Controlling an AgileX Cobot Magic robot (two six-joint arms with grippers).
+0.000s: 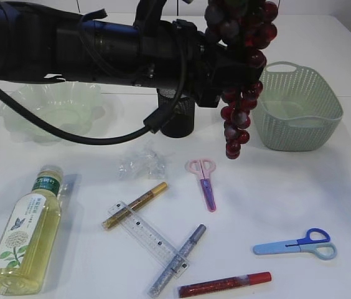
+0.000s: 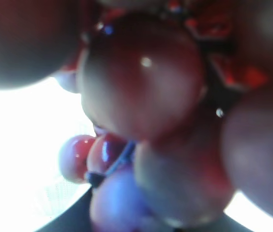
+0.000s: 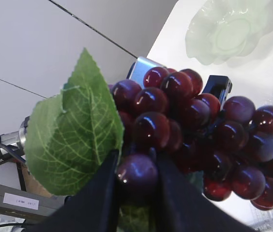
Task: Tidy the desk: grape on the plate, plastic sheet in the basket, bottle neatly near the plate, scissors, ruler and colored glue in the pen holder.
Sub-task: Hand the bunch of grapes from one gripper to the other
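Next, my right gripper opens and moves away from the top grape it is closed around before my left gripper carries the grape bunch to the plate.
The dark red grape bunch with a green leaf hangs in the air above the table, left of the basket. My right gripper is shut on a grape at the top of the bunch; it is out of frame in the exterior view. My left gripper reaches across from the left and is pressed against the bunch. Its wrist view is filled with blurred grapes, so its jaws are hidden. The pale green plate lies at the back left. The black mesh pen holder stands behind the left arm.
On the table lie crumpled clear plastic sheet, a yellow bottle on its side, pink scissors, blue scissors, a clear ruler, and gold, silver and red glue pens.
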